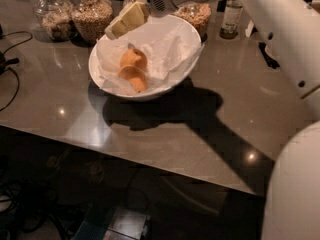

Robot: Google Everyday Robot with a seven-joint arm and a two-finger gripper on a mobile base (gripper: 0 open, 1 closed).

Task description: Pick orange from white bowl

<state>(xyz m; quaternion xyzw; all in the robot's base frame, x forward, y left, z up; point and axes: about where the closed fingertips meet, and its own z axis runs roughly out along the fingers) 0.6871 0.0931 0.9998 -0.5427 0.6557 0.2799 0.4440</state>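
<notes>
Next, I lift clear and come down closer, over the rear orange point(133, 58), because my gripper is hanging over the bowl's far rim point(104, 37), behind both oranges.
The white bowl point(185, 49) stands on the grey table, tilted, and is lined with crumpled white paper. Two oranges lie in its left half: one orange point(132, 59) sits behind the other orange point(134, 79), and they touch. My gripper point(126, 21), with cream-coloured tips, hangs over the bowl's far-left rim, just above and behind the oranges and apart from them. It holds nothing. My white arm point(260, 14) reaches in from the upper right.
Glass jars of grain point(92, 16) stand along the back of the table behind the bowl, with a dark bottle point(231, 16) to their right. Cables point(10, 69) lie at the left edge. The table's front edge point(150, 159) drops to a dark floor.
</notes>
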